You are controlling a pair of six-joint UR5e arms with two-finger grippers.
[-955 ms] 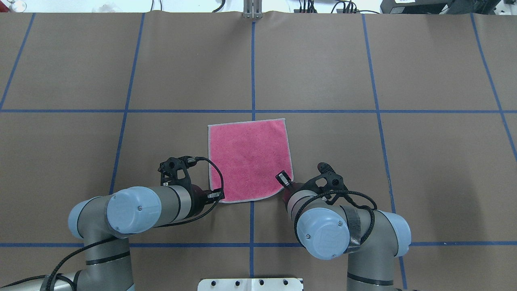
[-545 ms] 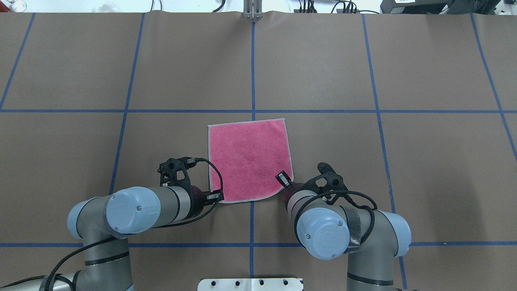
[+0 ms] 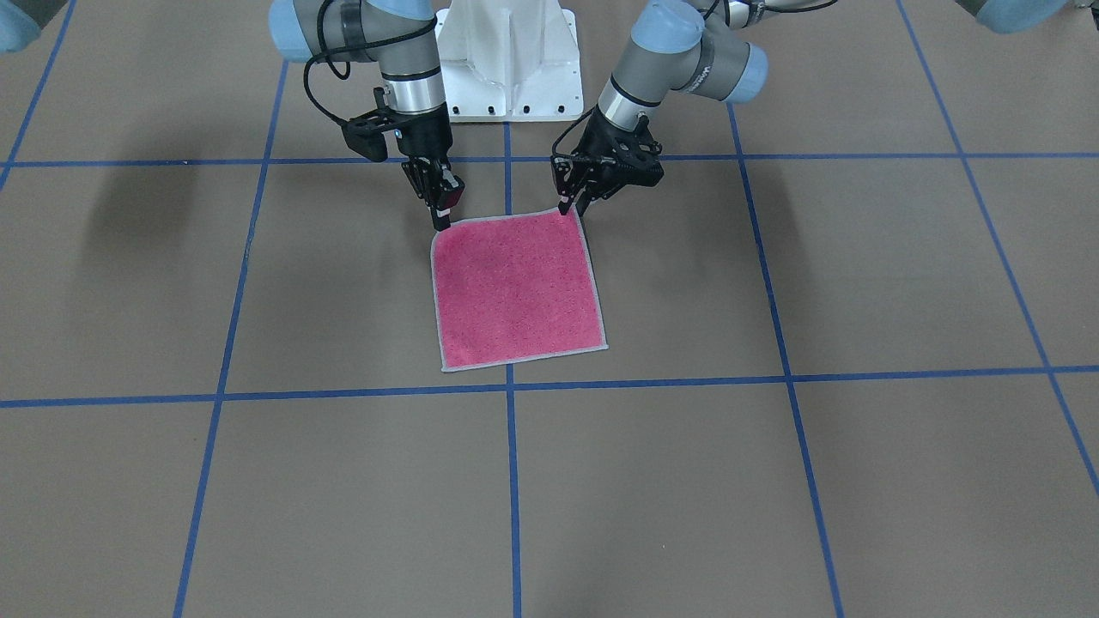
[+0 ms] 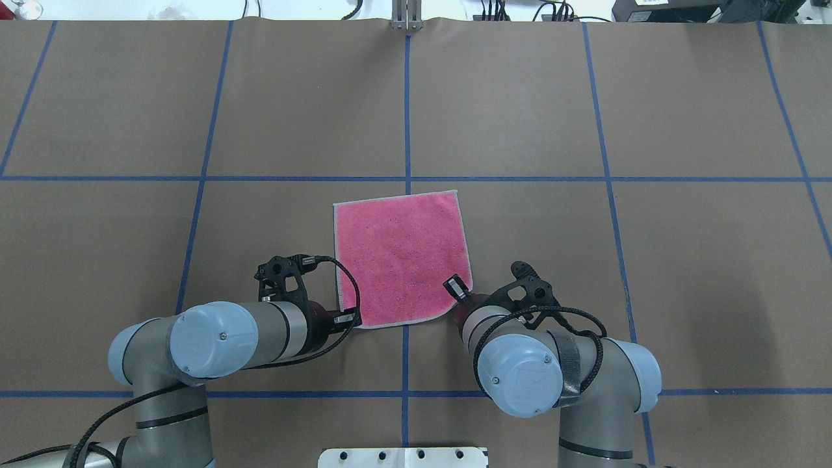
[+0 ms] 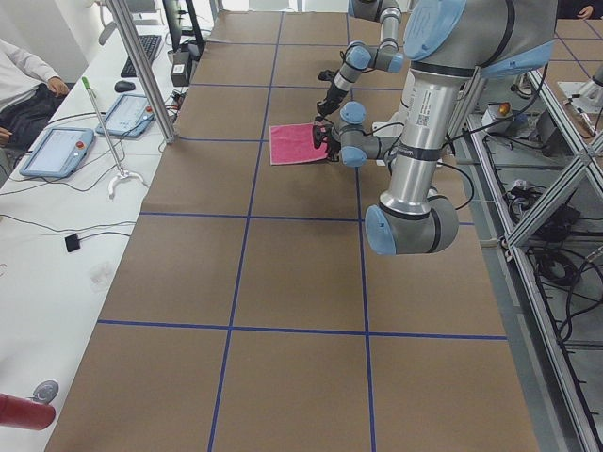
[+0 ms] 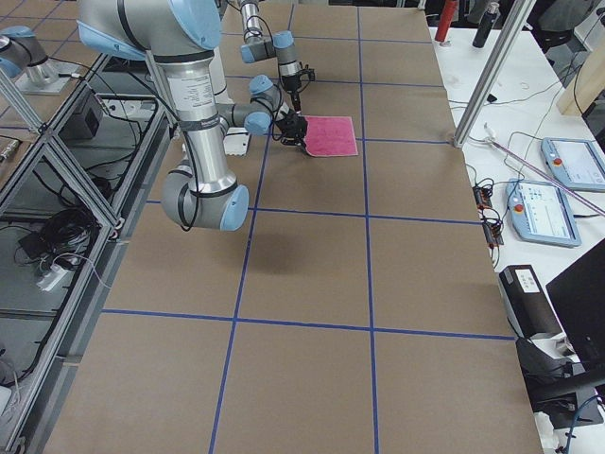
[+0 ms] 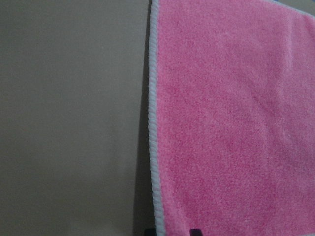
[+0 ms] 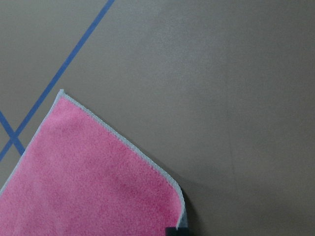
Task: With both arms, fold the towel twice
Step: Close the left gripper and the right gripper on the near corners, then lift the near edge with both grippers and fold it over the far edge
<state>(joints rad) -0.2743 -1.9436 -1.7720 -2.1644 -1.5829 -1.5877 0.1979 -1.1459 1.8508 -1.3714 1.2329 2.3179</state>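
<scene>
Soft ripples point(image 7: 268, 110) go through the towel's thin pink side, so I expect the towel's near edge point(image 3: 506, 217) to droop between the robot's grippers when the robot lifts it and folds it over.
The towel point(image 3: 515, 287) lies flat on the table, pink face up with a light grey border, in the middle of the overhead view point(image 4: 400, 260). My right gripper point(image 3: 441, 221) stands on its near right corner, fingers together on the cloth; that corner looks rounded from overhead. In the right wrist view the corner point(image 8: 179, 219) sits at the fingertips. My left gripper point(image 3: 572, 208) is at the near left corner. In the left wrist view its two fingertips point(image 7: 194, 231) stand apart astride the towel's border point(image 7: 153, 123). From overhead both grippers are in sight at the towel's near corners.
The brown table cover carries a grid of blue tape lines point(image 4: 406, 117). The white pedestal base point(image 3: 506, 60) stands just behind the arms. A metal post point(image 5: 141, 66) and a desk with tablets point(image 5: 57, 151) line the far side of the table.
The left arm has shifted slightly toward the robot. The towel's far left corner has crept a little to the left. The right arm has not moved.
</scene>
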